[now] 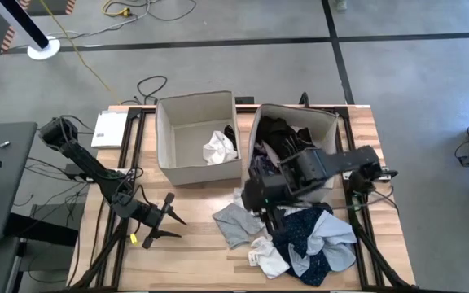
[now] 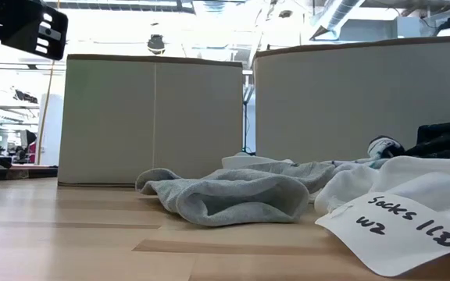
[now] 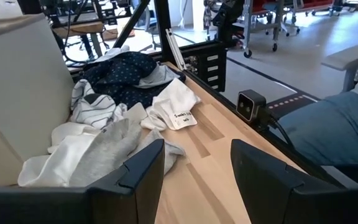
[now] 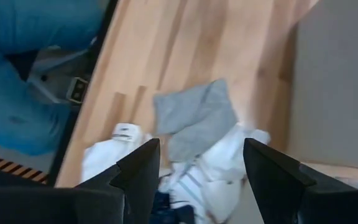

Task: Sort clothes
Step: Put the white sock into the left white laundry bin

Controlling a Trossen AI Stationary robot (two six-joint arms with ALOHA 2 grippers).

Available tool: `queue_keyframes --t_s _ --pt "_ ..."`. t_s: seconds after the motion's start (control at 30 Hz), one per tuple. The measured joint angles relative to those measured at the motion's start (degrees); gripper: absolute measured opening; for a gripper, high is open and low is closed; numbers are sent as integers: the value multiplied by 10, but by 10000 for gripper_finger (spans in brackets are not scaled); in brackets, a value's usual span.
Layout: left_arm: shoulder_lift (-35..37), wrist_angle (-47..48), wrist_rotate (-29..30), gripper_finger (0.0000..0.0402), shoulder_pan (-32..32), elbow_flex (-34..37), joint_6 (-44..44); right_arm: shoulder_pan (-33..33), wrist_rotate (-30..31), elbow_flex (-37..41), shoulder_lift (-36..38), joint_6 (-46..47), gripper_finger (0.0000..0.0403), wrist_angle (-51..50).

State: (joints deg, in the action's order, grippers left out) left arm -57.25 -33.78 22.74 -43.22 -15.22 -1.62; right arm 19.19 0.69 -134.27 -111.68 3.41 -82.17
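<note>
The labelled white garment (image 1: 268, 258) sits uncovered at the pile's near edge. I should keep lowering my right gripper toward it until its cloth (image 1: 273, 263) is between the open fingers.
A pile of clothes lies on the table's near right: a grey garment (image 1: 236, 221) (image 2: 225, 195) (image 4: 197, 115), white ones (image 1: 269, 256) (image 4: 107, 152), one with a written label (image 3: 182, 117), a navy dotted one (image 1: 306, 229) (image 3: 126, 74) and a light blue one (image 1: 336, 244). A white garment (image 1: 220, 148) lies in the left beige box (image 1: 177, 130). Dark clothes (image 1: 279, 137) lie in the right beige box (image 1: 332, 122). My right gripper (image 4: 201, 163) (image 1: 260, 199) is open and empty, pointing down above the pile's far edge. My left gripper (image 3: 197, 168) (image 1: 172, 217) is open and empty, high above the table, left of the pile.
The two boxes stand side by side at the table's far edge and show as walls in the low view (image 2: 151, 117). Bare wood (image 1: 194, 260) lies between my left gripper and the pile. A person's blue-clad leg (image 3: 340, 124) shows beyond the near edge.
</note>
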Motion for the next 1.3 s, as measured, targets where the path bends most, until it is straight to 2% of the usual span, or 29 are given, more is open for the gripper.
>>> queue_keyframes --t_s 0.27,0.67,0.87,1.07,1.3 --pt "-17 -6 0 180 14 0 -18 71 0 79 -1 75 245 46" --pt "-133 -113 -45 180 63 -5 -33 142 24 256 -1 181 245 200" --pt "-199 -103 -75 180 77 -58 -48 171 28 328 -1 256 245 280" --pt "-271 -89 -76 180 86 -114 -59 198 51 388 -1 311 245 374" --pt "-323 -67 -75 180 95 -162 -62 214 61 442 -1 361 245 421"
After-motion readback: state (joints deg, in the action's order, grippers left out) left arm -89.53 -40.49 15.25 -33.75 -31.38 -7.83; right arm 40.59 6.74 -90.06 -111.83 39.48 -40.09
